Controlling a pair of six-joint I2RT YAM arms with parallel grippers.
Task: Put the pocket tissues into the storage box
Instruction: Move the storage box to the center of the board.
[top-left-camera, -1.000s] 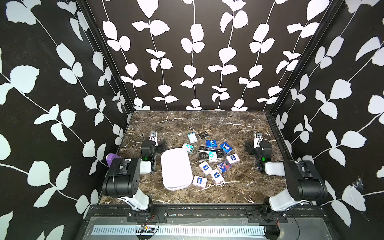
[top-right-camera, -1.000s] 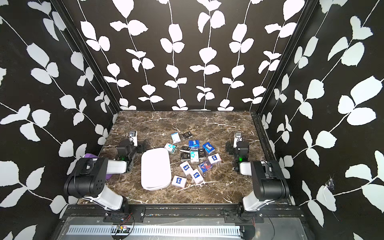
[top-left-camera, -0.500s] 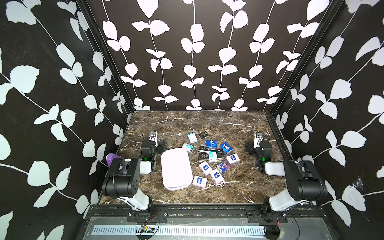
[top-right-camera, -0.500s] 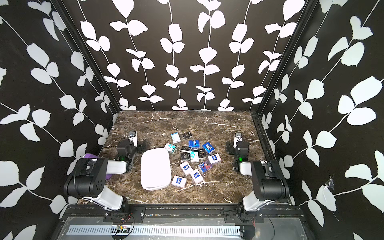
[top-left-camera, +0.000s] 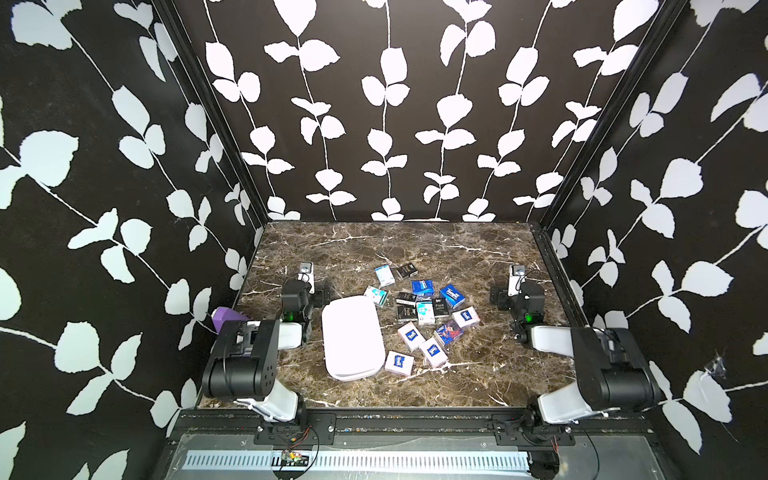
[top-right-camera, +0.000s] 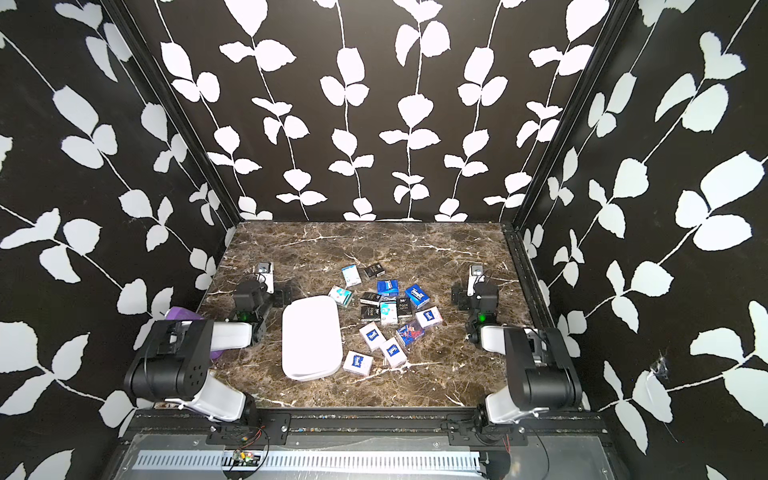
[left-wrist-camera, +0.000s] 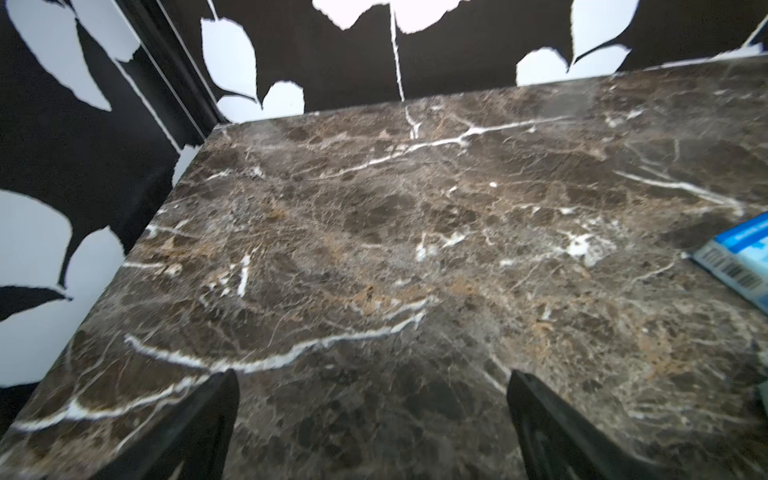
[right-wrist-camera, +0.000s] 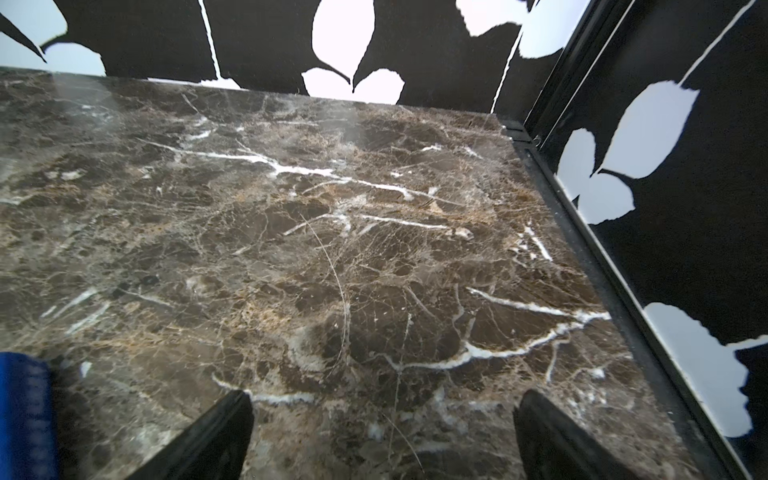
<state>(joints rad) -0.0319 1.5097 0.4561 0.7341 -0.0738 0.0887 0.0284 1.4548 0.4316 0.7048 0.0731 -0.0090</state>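
Note:
The storage box (top-left-camera: 353, 336) is between my left gripper and the packs, so next my left gripper slides the box closer to the packs while my right gripper takes the blue pack (top-left-camera: 452, 296).
The white storage box (top-left-camera: 352, 336) (top-right-camera: 311, 336) lies lengthwise in the left half of the marble table, towards the front, and only plain white shows on it. Several pocket tissues (top-left-camera: 424, 311) (top-right-camera: 384, 312) are scattered just to its right: white ones with a blue logo (top-left-camera: 399, 362), blue (top-left-camera: 422, 286), black (top-left-camera: 407, 271), teal-white (top-left-camera: 384, 275) and one with a cartoon figure (top-left-camera: 448, 332). My left gripper (top-left-camera: 306, 287) (left-wrist-camera: 374, 378) stands open left of the box over bare marble. Right of the packs, my right gripper (top-left-camera: 514, 291) (right-wrist-camera: 384, 399) is open with nothing in it.
A purple angular object (top-left-camera: 226, 318) sits at the table's left edge behind the left arm. A teal-white pack (left-wrist-camera: 744, 257) shows at the edge of the left wrist view, a blue pack (right-wrist-camera: 23, 415) at the edge of the right wrist view. Leaf-patterned walls close in three sides.

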